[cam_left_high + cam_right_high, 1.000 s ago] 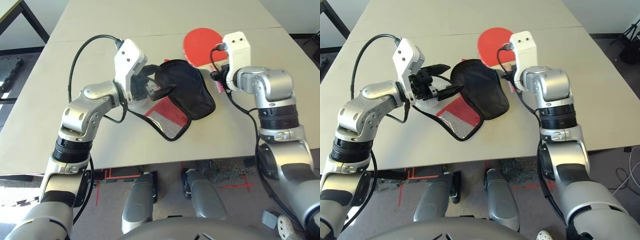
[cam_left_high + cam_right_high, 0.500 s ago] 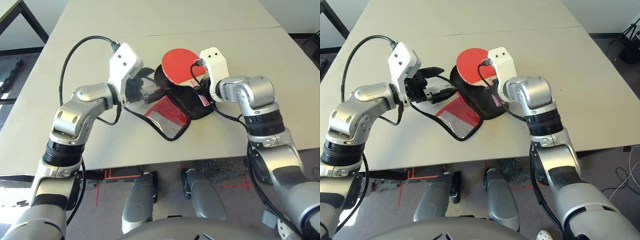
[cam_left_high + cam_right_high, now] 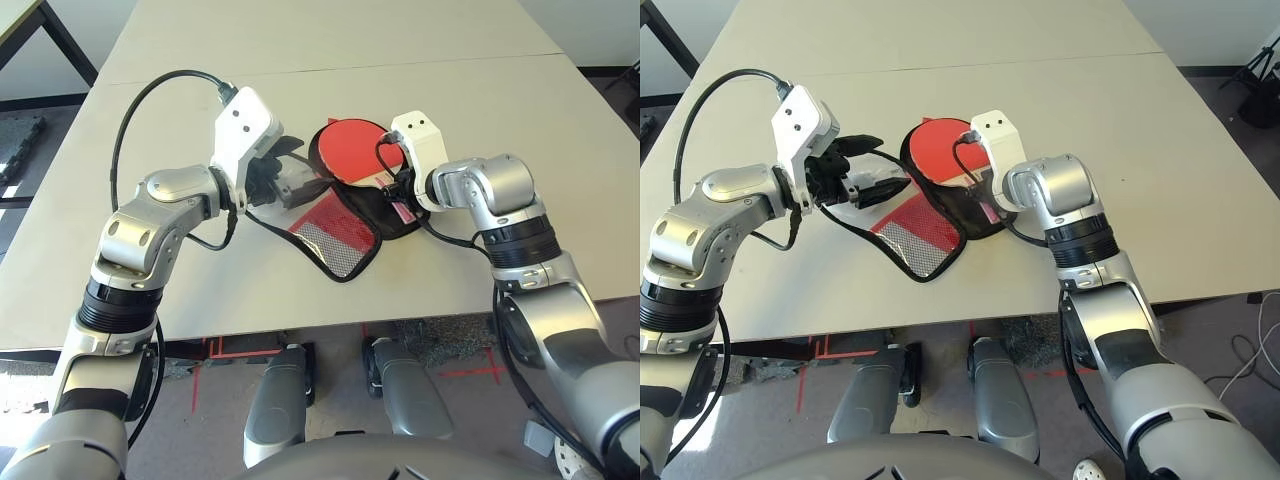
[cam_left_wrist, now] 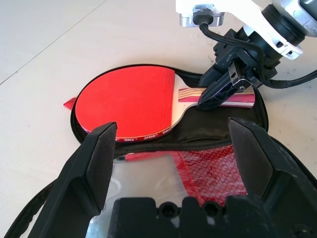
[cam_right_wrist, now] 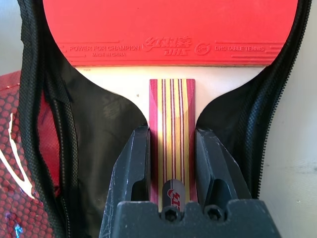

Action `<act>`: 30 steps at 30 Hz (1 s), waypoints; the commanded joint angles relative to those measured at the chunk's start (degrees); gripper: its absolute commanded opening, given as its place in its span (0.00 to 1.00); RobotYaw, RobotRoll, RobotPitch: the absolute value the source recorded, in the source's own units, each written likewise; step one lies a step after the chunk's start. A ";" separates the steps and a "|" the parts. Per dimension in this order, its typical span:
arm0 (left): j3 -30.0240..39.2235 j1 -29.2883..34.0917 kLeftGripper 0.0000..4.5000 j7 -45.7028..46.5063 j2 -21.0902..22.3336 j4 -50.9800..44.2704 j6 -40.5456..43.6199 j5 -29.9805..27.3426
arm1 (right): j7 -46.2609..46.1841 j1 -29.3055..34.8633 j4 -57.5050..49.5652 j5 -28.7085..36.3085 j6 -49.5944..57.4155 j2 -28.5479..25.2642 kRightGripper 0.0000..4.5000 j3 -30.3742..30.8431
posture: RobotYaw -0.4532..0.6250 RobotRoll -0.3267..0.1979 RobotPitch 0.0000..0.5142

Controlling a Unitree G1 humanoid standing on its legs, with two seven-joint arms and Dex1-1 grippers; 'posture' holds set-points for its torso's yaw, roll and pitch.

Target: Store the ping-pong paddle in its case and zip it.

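The robot's right gripper is holding the handle where the lid has to close, so it should open and move away before the left gripper folds the lid over.
The ping-pong paddle lies face up on the black lining of the open case, its red head at the case's round far end. My right gripper is shut on the striped wooden handle, one finger on each side. The case's lid, red and silvery with a black edge, is folded out flat toward the left. My left gripper is open, held just above the case's left edge and facing the paddle. Nothing is between its fingers.
The case rests mid-table on a pale tabletop with a seam line across its far part. The table's front edge runs close below the lid. A black cable loops over my left forearm.
My right gripper has carried the paddle from the table behind the case leftward and down onto the open case's lining. The left gripper has shifted slightly left and stayed open.
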 commanded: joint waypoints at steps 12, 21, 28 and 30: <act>7.03 2.36 1.00 -4.74 12.04 -2.73 2.76 -0.72 | 9.17 5.02 -6.34 8.25 -0.75 -7.93 1.00 -8.28 | 0.53 0.62 0.35; 16.11 11.81 1.00 -6.96 22.10 4.10 -1.72 1.95 | 16.83 7.84 -0.88 14.77 -9.99 -11.22 1.00 -16.78 | 0.55 0.62 0.34; 13.93 15.96 1.00 -6.66 20.91 6.76 -5.33 4.85 | 16.25 6.56 3.76 17.22 -14.94 -9.94 1.00 -21.63 | 0.55 0.62 0.32; 11.67 15.90 1.00 -6.58 19.68 6.47 -5.34 5.52 | 15.85 5.96 5.10 18.23 -15.91 -9.54 1.00 -23.37 | 0.55 0.62 0.32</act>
